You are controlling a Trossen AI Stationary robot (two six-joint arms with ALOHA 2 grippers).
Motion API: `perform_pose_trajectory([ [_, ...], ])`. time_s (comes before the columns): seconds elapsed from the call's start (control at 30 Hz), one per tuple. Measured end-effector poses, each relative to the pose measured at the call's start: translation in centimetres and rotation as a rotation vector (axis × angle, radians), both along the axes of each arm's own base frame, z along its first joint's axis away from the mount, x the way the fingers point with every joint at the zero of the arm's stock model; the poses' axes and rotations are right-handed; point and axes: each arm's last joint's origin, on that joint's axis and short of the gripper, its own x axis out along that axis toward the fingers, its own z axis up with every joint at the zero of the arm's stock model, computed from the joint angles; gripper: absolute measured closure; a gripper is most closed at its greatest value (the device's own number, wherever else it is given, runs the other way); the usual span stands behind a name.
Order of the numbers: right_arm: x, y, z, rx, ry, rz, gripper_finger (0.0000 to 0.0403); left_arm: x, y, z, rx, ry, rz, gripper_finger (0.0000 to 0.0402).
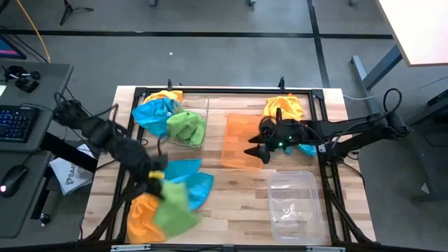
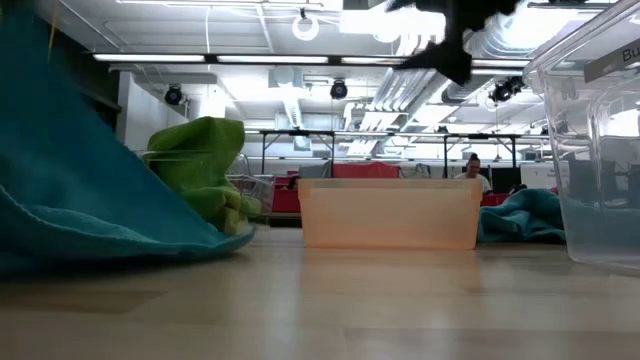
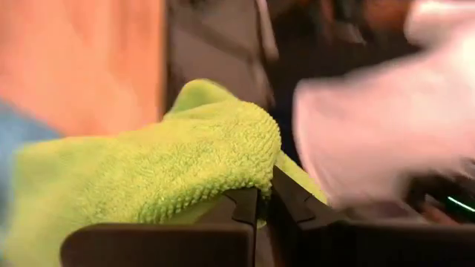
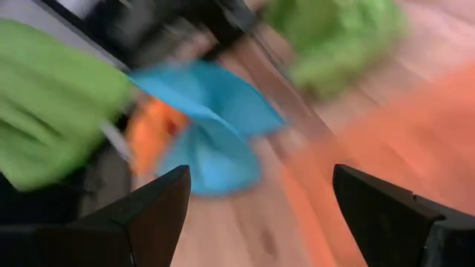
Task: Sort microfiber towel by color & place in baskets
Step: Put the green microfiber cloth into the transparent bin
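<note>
My left gripper is lifting the lime green towel, and the sky blue towel (image 1: 199, 186) is coming up with it. My left gripper should separate the two before it carries the lime green towel to the far clear basket (image 1: 188, 124).
My left gripper (image 1: 159, 180) is at the near left, shut on a lime green towel (image 1: 175, 207) that lies over an orange towel (image 1: 142, 218) and a sky blue towel (image 1: 187, 179). A clear basket (image 1: 203, 105) at the far left holds a green towel (image 1: 187, 127), with a blue one (image 1: 152, 112) and an orange one (image 1: 165, 95) at its edge. My right gripper (image 1: 255, 151) is open above the translucent orange basket (image 1: 238, 143). An orange towel (image 1: 283, 108) and a blue towel (image 1: 306, 148) lie by the right arm. A second clear basket (image 1: 294, 203) stands near right. My left gripper (image 3: 263, 196) pinches the green towel at a rounded fold or edge (image 3: 245, 159) between its two fingers. The fuzzy cloth bulges out just past the fingertips and spreads away from them. Whether the towel is lifted clear of the pile cannot be told.
A dark frame (image 1: 231, 91) runs around the table top. In the low view the orange basket (image 2: 390, 212) stands mid-table, a blue towel (image 2: 70, 190) fills the left and the clear basket (image 2: 600, 150) the right. Bare wood (image 1: 238, 203) lies between the near pile and that basket.
</note>
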Motion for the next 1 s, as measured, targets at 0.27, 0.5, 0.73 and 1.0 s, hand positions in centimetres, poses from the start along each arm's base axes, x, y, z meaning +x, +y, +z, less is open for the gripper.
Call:
perform_pose_trajectory([
  [0.27,0.9,0.1,3.7,0.003,-0.400,0.015,0.0077,1.9,5.2,1.9,0.559,-0.339,0.277,0.0401],
  [0.5,0.9,-0.1,4.7,-0.004,-0.494,-0.047,0.0077,2.4,9.7,3.8,0.917,-0.471,0.530,0.0401],
  [0.73,0.9,-0.1,4.7,0.003,-0.494,-0.051,0.0077,0.4,8.9,5.7,0.617,-0.622,0.512,0.0401],
  [1.0,1.1,-0.1,4.6,0.048,-0.502,-0.072,0.0077,-0.7,4.6,7.6,0.378,-0.819,0.397,0.0401],
])
